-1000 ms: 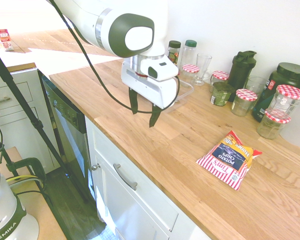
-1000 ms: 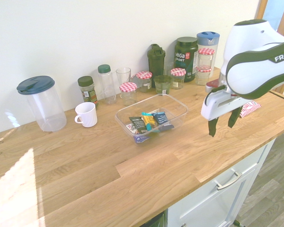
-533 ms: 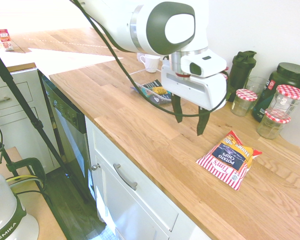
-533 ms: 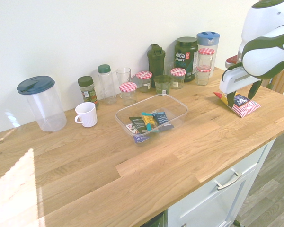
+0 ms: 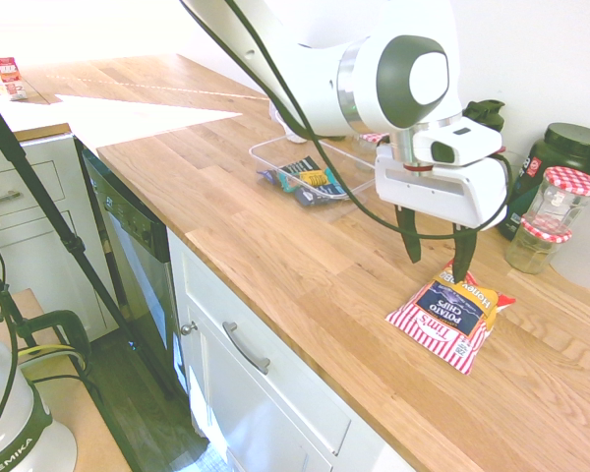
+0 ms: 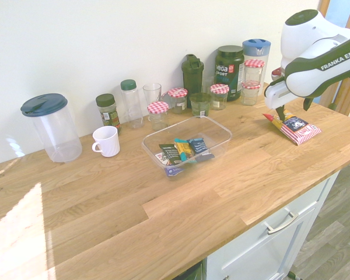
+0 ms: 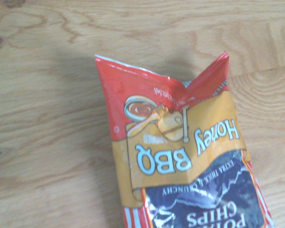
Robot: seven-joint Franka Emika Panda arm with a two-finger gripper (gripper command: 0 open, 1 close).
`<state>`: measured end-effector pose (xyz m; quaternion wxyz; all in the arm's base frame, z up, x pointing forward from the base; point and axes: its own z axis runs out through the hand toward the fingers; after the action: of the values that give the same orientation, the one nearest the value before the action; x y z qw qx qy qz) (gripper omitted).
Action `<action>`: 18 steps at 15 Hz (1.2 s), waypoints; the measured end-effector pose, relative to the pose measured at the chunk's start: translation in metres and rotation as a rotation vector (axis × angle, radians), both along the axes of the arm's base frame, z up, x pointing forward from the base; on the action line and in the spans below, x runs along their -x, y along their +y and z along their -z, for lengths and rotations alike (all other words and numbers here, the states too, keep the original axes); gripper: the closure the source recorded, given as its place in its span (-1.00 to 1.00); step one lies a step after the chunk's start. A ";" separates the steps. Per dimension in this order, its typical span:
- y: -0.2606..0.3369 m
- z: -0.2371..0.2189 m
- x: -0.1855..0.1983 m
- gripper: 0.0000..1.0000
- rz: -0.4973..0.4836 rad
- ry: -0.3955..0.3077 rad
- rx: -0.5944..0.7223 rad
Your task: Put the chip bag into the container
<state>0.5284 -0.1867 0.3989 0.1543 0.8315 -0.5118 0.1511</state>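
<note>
Snack packets [image 5: 310, 181] are already lying across the bottom of the container. The chip bag [image 5: 450, 317] will come to rest at a slant on top of them when I lower it in.
The chip bag [image 5: 450, 317], striped red and white with a dark blue panel and an orange top, lies flat on the wooden counter, at the right in both exterior views [image 6: 296, 127]. My gripper [image 5: 436, 267] hangs open just above the bag's orange end, fingers pointing down and holding nothing. From the second exterior view the gripper [image 6: 290, 111] stands over the bag's far end. The wrist view shows the chip bag [image 7: 180, 156] close below. The container [image 6: 219, 127], a clear shallow tray holding small snack packets, sits mid-counter, well apart from the bag [image 5: 261, 152].
Jars with red checkered lids [image 6: 219, 88], a dark shaker [image 6: 192, 73], a dark tub [image 6: 229, 64] and glasses line the wall behind. A white mug [image 6: 107, 141] and a clear pitcher [image 6: 51, 127] stand further left. The counter's front edge runs well clear of the bag.
The arm has swung from near the container across the counter to the chip bag and come down over it. The gripper stayed open; the bag has not moved.
</note>
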 end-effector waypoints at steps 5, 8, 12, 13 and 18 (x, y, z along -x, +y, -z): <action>0.003 0.018 -0.023 1.00 -0.015 0.013 0.005; 0.007 0.019 -0.029 1.00 -0.024 0.015 0.013; 0.005 0.027 -0.030 1.00 -0.020 0.027 0.023; 0.003 0.029 -0.030 1.00 -0.017 0.031 0.025; -0.003 0.041 -0.031 1.00 -0.001 0.049 0.028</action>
<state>0.5597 -0.1901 0.3577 0.1782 0.8331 -0.5051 0.1380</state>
